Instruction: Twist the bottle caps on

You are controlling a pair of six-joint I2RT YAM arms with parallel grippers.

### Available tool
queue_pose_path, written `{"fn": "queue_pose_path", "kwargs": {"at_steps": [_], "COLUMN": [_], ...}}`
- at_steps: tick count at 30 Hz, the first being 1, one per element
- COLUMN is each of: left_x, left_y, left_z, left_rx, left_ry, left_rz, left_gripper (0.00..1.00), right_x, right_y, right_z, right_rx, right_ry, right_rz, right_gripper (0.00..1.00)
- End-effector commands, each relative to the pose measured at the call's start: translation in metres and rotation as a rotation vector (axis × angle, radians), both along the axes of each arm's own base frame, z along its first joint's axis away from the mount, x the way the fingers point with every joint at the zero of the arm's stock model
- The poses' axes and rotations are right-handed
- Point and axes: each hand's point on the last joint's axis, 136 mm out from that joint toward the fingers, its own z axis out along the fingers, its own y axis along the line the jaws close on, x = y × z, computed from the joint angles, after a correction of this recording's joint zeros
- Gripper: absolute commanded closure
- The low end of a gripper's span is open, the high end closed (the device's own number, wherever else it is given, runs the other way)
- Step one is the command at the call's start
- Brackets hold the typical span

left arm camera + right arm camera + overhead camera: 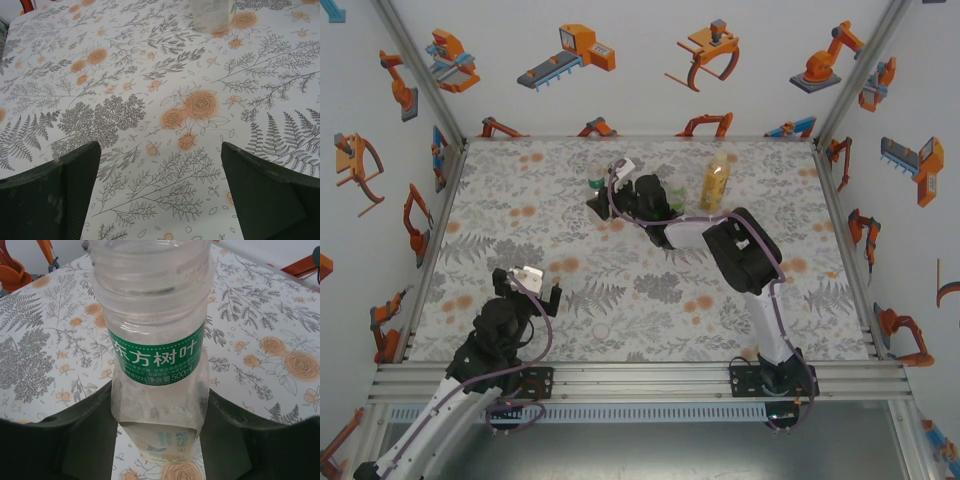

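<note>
Something green [679, 192] shows a little from behind my right gripper. I should expect another clear bottle [677, 200] to be hidden there as I carry this bottle away.
A clear bottle [156, 330] with a green label stands on the patterned mat, and its threaded neck is bare, with no cap on it. My right gripper [159, 405] is shut on its lower body, one dark finger [85, 435] pressing on each side. From above, this gripper [607, 195] is at the back centre, next to the bottle's green label [595, 185]. Behind the right arm stands the tall amber bottle [716, 182]. Something green [672, 204] peeks out beside the right wrist. My left gripper [542, 285] [160, 165] is open over bare mat at the front left.
A pale round spot [603, 328], perhaps a cap, lies on the mat near the front centre. The base of a pale translucent bottle [210, 15] shows far ahead of the left gripper. White walls with robot pictures close in the mat [800, 300] on three sides.
</note>
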Motion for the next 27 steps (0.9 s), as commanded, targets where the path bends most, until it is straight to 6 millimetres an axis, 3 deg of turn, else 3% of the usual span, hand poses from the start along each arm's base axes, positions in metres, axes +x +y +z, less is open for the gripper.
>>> {"fn": "queue_pose_path", "kwargs": {"at_steps": [1, 6, 11, 18, 21, 27], "left_x": [0.0, -0.003, -0.012, -0.033, -0.037, -0.049], "left_y": [0.004, -0.003, -0.013, -0.059, -0.068, -0.084], "left_z": [0.013, 0.018, 0.036, 0.049, 0.051, 0.061], "left_rx": [-0.034, -0.025, -0.061, -0.157, -0.219, -0.33], "left_ry": [-0.029, -0.031, -0.033, -0.059, -0.064, -0.068], "left_rz": [0.02, -0.026, -0.107, -0.394, -0.447, -0.558], "left_gripper": [0.03, 0.03, 0.03, 0.03, 0.03, 0.03], "right_x": [-0.012, -0.045, -0.087, -0.126, -0.144, -0.197], "right_y": [0.001, -0.004, -0.008, -0.018, -0.019, -0.013], "right_z": [0.027, 0.048, 0.064, 0.083, 0.09, 0.107], "right_rx": [0.04, 0.052, 0.065, 0.08, 0.091, 0.12], "right_ry": [-0.041, -0.044, -0.041, -0.047, -0.048, -0.046], "right_rz": [0.032, 0.137, 0.285, 0.374, 0.427, 0.612], "right_gripper": [0.72, 0.79, 0.79, 0.81, 0.82, 0.83]}}
